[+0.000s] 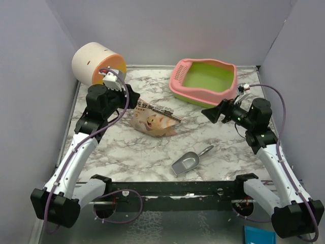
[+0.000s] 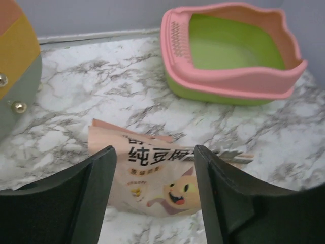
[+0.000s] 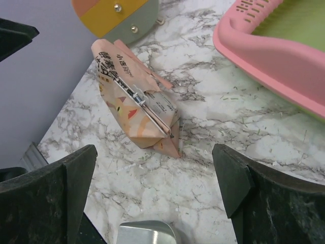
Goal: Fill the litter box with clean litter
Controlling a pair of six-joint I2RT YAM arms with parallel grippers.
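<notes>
The clip is keeping the bag's top (image 1: 153, 107) pinched shut. My left gripper should keep the bag steady while my right gripper grabs the clip's loose end (image 1: 177, 119).
The litter box (image 1: 179, 77), pink-rimmed with a lime-green basin, stands at the back right; its basin floor shows bare green, and no clean litter is in view. A beige cat-printed bag (image 1: 152, 121), clipped shut, stands upright mid-table. My left gripper (image 1: 135, 99) hovers at the bag's left end. In the left wrist view the left gripper (image 2: 155, 173) is open and the bag (image 2: 152, 170) shows between its fingers, apart from both. My right gripper (image 1: 210, 113) hangs open in front of the box, nothing between the fingers of the right gripper (image 3: 155, 173).
A cream-and-orange cylinder (image 1: 96, 63) lies at the back left, close behind the left arm. A grey metal scoop (image 1: 188, 161) rests on the marble near the front, its bowl edge (image 3: 144, 233) below the right gripper. Grey walls enclose three sides.
</notes>
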